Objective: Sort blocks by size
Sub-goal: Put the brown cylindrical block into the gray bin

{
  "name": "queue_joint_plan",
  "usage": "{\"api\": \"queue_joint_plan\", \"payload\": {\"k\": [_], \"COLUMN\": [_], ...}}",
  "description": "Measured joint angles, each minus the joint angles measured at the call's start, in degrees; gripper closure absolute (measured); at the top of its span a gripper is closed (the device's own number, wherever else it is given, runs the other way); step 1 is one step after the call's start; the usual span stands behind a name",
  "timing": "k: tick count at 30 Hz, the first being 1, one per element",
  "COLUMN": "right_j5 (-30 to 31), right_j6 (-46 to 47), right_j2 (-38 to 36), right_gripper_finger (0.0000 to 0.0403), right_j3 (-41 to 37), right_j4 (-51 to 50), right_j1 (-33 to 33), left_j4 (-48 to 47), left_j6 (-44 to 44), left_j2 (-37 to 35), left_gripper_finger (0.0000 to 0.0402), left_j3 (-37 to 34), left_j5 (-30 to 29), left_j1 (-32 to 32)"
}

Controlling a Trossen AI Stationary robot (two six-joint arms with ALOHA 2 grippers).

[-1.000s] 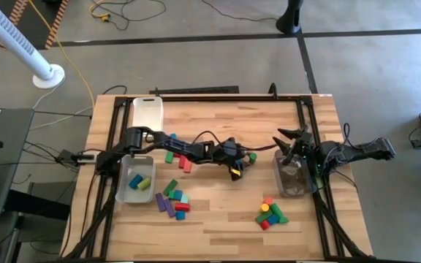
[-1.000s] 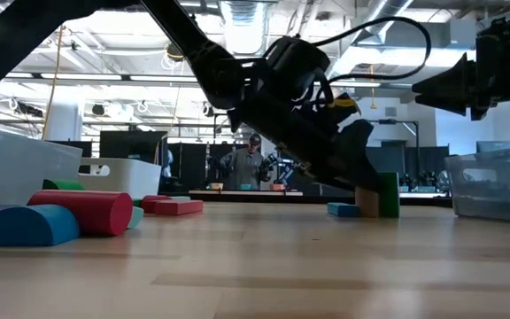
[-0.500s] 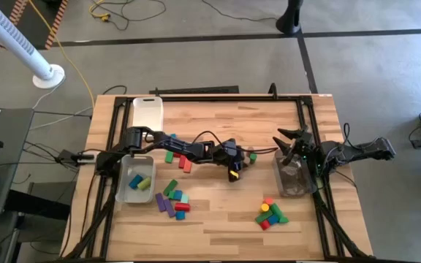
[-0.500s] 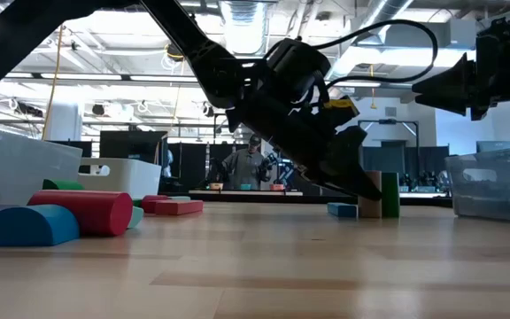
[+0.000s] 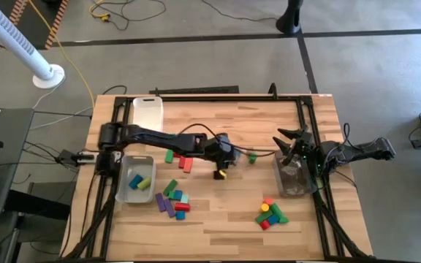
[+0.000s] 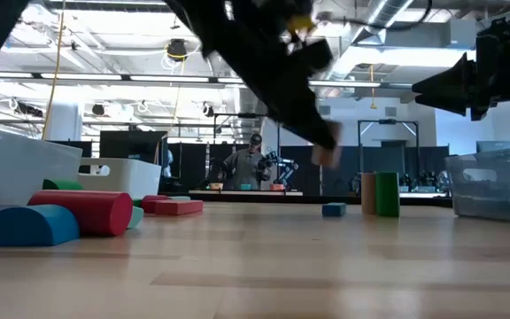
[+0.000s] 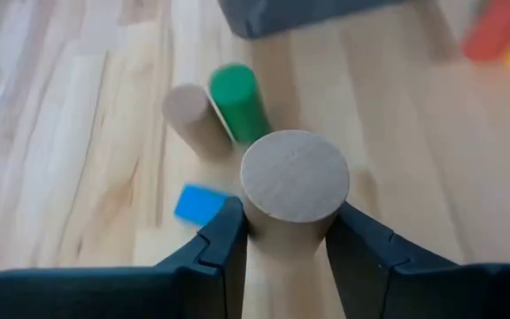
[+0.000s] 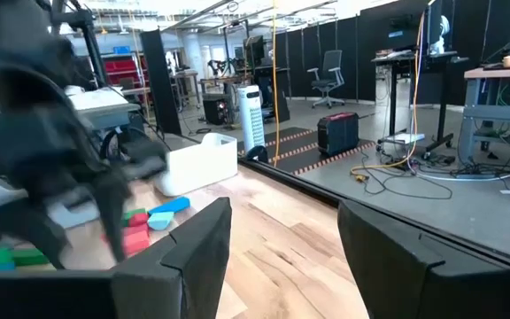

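Observation:
My left gripper holds the wooden cylinder (image 6: 328, 154) clear of the table, with room (image 5: 138, 166) beside the blue block in its bin, and should continue there and release inside.
My left gripper (image 5: 221, 169) hangs over the table's middle, shut on a plain wooden cylinder block (image 7: 295, 190). Below it on the table stand another wooden cylinder (image 7: 196, 118) and a green cylinder (image 7: 238, 102), with a small blue block (image 7: 200, 204) lying near them. More blocks lie in a group at the left (image 5: 172, 201), in a red, green, blue and teal cluster behind it, and in a pile at the near right (image 5: 270, 213). My right gripper (image 5: 287, 143) waits open at the table's right, above a clear bin (image 5: 292, 179). My left gripper pinches the wooden cylinder's curved side (image 7: 253, 232) between its two fingers, one on each side. The fingers slant down from the table's left and cross the cylinder, whose flat end (image 7: 295, 177) faces the wrist camera. It is lifted clear of the table.
A clear bin (image 5: 136, 179) with a few blocks stands at the left, and a white tray (image 5: 147, 112) at the far left. The black frame rails (image 5: 307, 124) run along the table's sides. Bare wood lies between the block groups at the near middle.
My left gripper has risen and drawn back toward the table's left, tipping more steeply down, and has carried the wooden cylinder up clear of the table. The other wooden cylinder, the green one and the blue block have stayed in place.

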Motion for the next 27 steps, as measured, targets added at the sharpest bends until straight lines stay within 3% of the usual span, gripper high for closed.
{"api": "queue_joint_plan", "payload": {"k": [6,13,20,27], "right_j5": [0.0,0.0,0.0,0.0], "right_j6": [0.0,0.0,-0.2,-0.2], "right_j2": [0.0,0.0,0.0,0.0], "right_gripper_finger": [0.0164,0.0164,0.0164,0.0164], "right_j3": [0.0,0.0,0.0,0.0], "right_j4": [0.0,0.0,0.0,0.0], "right_j1": [0.0,0.0,0.0,0.0], "left_j4": [-22.2,-48.1,-61.8,-65.0], "left_j6": [-0.5,-16.8,-34.2,-44.6], "left_j2": [-13.9,-29.1,-38.2,-41.8], "left_gripper_finger": [0.0284,0.0284,0.0283,0.0283], "left_j3": [0.0,0.0,-6.1,-18.1], "left_j5": [-4.0,-6.6,-8.2,-5.7], "left_j1": [-2.4,-6.7,-12.8,-15.8]}}
